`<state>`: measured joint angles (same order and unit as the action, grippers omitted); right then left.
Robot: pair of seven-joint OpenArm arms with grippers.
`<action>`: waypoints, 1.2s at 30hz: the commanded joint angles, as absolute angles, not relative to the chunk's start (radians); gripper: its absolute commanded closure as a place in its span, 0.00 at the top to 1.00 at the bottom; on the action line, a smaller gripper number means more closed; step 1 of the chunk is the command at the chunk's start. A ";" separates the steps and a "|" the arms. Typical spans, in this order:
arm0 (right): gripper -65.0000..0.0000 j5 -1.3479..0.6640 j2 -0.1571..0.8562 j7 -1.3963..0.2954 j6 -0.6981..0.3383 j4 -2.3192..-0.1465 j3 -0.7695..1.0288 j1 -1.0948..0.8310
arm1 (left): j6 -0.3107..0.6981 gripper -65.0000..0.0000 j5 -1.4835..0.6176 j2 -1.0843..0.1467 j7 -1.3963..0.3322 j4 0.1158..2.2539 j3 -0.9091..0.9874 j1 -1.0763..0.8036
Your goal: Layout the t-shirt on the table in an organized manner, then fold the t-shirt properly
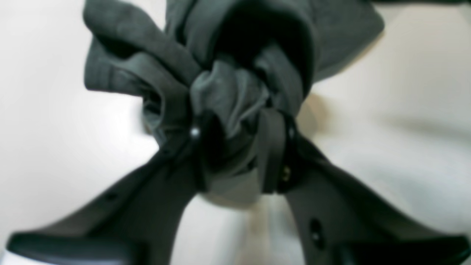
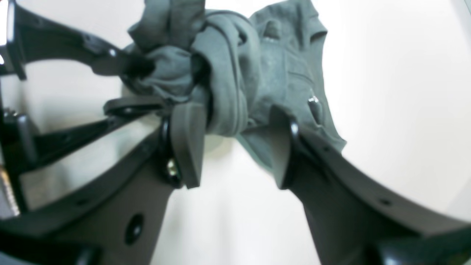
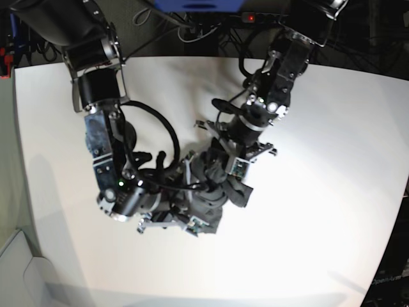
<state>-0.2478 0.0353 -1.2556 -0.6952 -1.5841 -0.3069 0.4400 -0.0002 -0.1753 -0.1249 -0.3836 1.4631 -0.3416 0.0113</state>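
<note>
The t-shirt's thick roll (image 2: 226,95) sits shallow at the ends of my open right gripper's fingers, so I should go down deeper, grip the roll (image 2: 229,118) and pull it away from my left gripper.
The dark grey t-shirt (image 3: 217,187) is bunched into a tight wad near the middle of the white table (image 3: 319,224), between both arms. In the left wrist view my left gripper (image 1: 235,127) is shut on a gathered knot of the t-shirt (image 1: 228,88), with folds spilling past the fingers. In the right wrist view my right gripper (image 2: 233,115) is part open, with a thick roll of the t-shirt (image 2: 228,84) between its pads (image 2: 187,136). The left gripper (image 2: 141,82) also pinches the same wad at upper left there. Most of the shirt's shape is hidden.
Both arms (image 3: 102,147) (image 3: 275,83) reach inward and come close together over the wad. Cables and a power strip with a red light (image 3: 250,17) lie beyond the far table edge. The table's left edge (image 3: 19,166) drops to the floor.
</note>
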 commanded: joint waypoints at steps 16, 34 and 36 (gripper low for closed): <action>0.46 -0.255 -0.028 -1.112 -0.698 -1.458 -0.374 0.475 | -0.002 0.01 -0.177 -0.122 -0.361 1.466 -0.340 0.019; 0.46 -0.254 -0.022 -1.038 -0.698 -1.377 -0.372 0.532 | -0.002 0.01 -0.177 -0.122 -0.360 1.468 -0.332 0.010; 0.46 -0.254 -0.022 -1.038 -0.698 -1.376 -0.372 0.530 | -0.002 0.01 -0.177 -0.122 -0.360 1.468 -0.332 0.010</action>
